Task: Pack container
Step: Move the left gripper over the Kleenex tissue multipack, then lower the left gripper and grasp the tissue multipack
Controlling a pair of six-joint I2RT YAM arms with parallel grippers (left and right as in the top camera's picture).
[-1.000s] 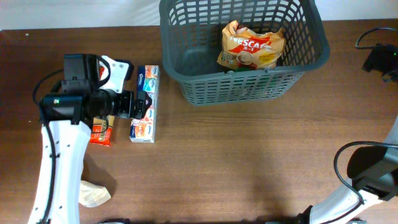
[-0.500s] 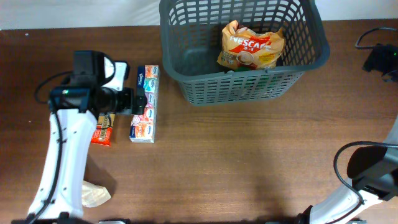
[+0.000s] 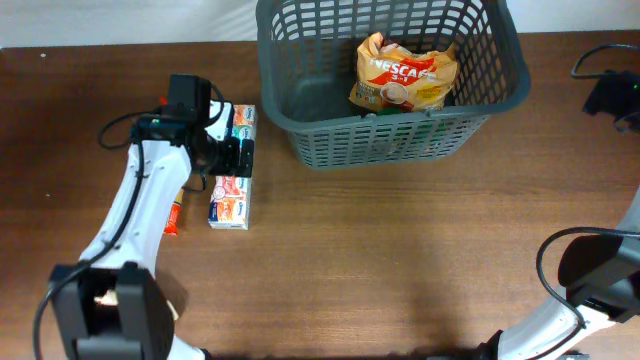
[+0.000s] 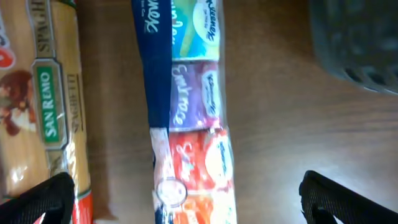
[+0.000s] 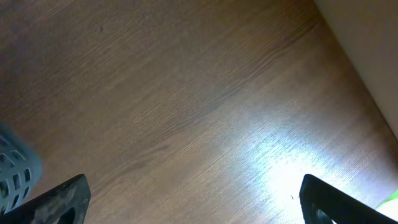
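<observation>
An open gap (image 4: 115,112) lies between the multipack and the spaghetti pack. My left gripper should keep going down across the multipack's width and close at the purple tissue packet (image 4: 194,96).
The container (image 3: 300,110), a dark grey lattice basket, stands at the back of the table with a yellow Nescafe bag (image 3: 405,75) inside. A long multipack of small colourful tissue packets lies left of it, seen close in the left wrist view. My left gripper (image 3: 233,160) hovers open over the multipack, one finger on each side, touching nothing; in its own view the left gripper (image 4: 193,205) straddles the pack. My right gripper (image 5: 199,208) is open over bare wood, with nothing between its fingers.
A San Remo spaghetti pack (image 4: 53,106) (image 3: 172,215) lies beside the multipack, mostly under my left arm. The basket's corner (image 4: 360,43) is close on the right. A black device with a cable (image 3: 610,95) sits at the right edge.
My left arm has moved down, lowering the open gripper towards the multipack and turning it a little. The right arm has not moved.
</observation>
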